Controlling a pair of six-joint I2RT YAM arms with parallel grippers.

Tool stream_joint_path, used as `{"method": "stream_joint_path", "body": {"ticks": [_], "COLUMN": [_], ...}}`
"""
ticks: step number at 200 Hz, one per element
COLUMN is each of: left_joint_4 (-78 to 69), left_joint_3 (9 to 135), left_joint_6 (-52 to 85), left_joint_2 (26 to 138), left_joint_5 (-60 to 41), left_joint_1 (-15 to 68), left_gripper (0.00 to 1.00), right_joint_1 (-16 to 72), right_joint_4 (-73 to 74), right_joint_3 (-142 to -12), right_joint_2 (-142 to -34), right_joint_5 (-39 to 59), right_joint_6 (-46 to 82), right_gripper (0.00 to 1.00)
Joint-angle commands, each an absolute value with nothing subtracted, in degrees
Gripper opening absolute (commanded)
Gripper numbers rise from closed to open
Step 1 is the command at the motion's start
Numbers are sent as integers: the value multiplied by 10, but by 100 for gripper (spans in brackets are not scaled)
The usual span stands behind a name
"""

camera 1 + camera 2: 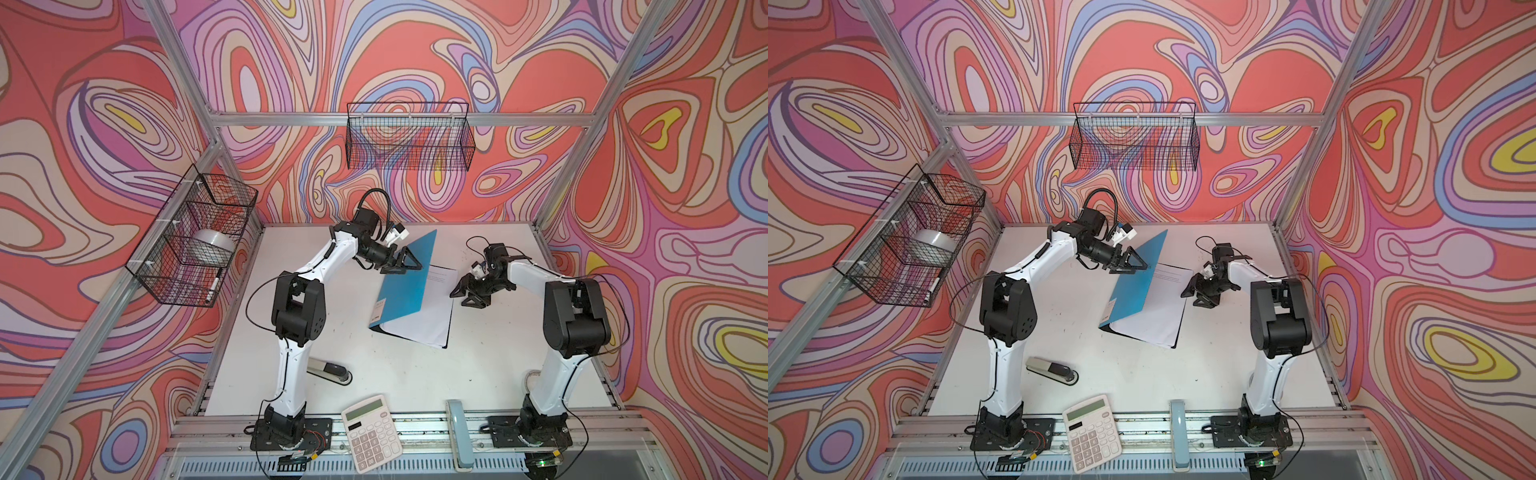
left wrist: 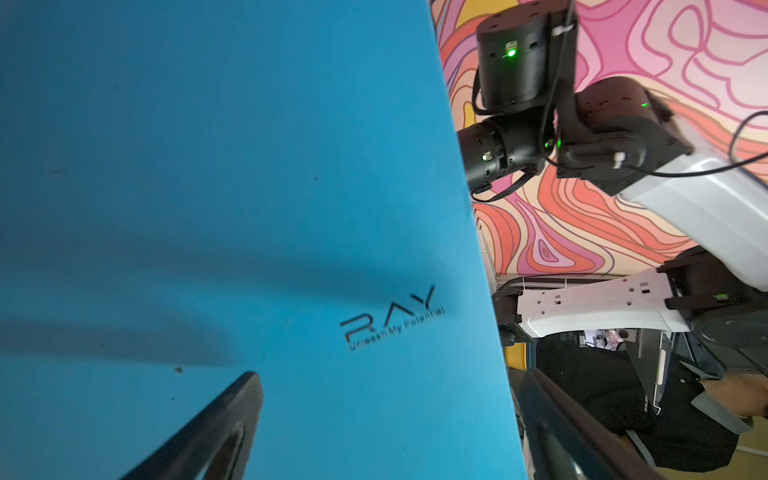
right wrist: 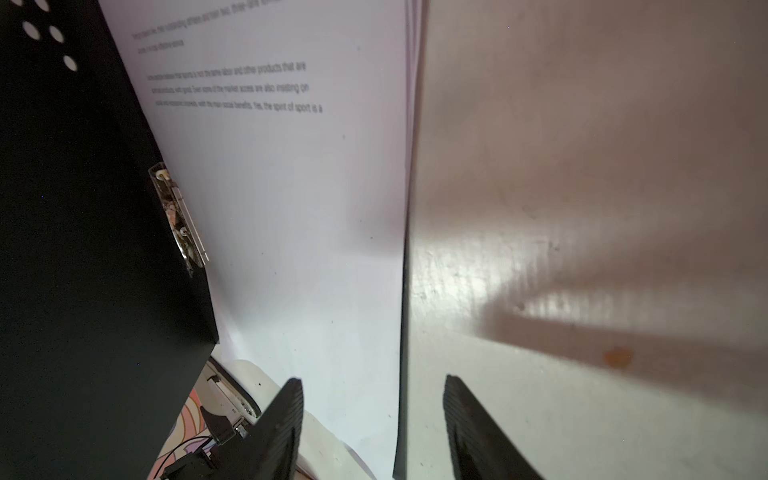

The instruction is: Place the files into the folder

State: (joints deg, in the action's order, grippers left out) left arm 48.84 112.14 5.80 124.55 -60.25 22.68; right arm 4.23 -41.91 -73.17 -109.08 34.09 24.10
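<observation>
The blue front cover (image 1: 410, 289) is tipped past upright over the files, so next my left gripper moves away and lets the cover fall shut onto the sheets (image 1: 436, 308).
In both top views the folder (image 1: 409, 282) (image 1: 1136, 282) lies at the middle back of the table, its blue front cover tilted up from the spine. The files (image 1: 428, 320) (image 1: 1158, 316), white printed sheets, lie on its back cover. My left gripper (image 1: 409, 262) (image 1: 1136, 262) is open at the raised cover's far end. In the left wrist view the "RAY" cover (image 2: 249, 208) fills the space between the spread jaws of that gripper (image 2: 390, 376). My right gripper (image 1: 461, 296) (image 3: 374, 399) is open over the right edge of the files (image 3: 291, 208), holding nothing. The spine clip (image 3: 178, 216) shows beside the black inner cover.
A stapler (image 1: 330, 370) lies front left, and a calculator (image 1: 371, 432) and a pale blue bar (image 1: 457, 432) lie on the front rail. A wire basket (image 1: 195, 237) with a bowl hangs on the left wall and another basket (image 1: 409, 137) on the back wall. The white table (image 1: 498, 361) is walled on three sides.
</observation>
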Motion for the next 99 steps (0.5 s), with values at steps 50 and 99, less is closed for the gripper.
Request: {"method": "stream_joint_path", "body": {"ticks": [50,99], "left_joint_4": [393,471], "left_joint_3": [1093,1032], "left_joint_6": [168,123], "left_joint_2": [1235,1135], "left_joint_5": [-576,-484], "left_joint_1": [248,190], "left_gripper": [98,98], "right_joint_1": [19,10], "right_joint_4": [-449,-498], "right_joint_3": [-786,-895], "right_joint_2": [-1086,-1168], "right_joint_5": [256,262], "right_joint_6": [279,233], "right_gripper": [57,57]}}
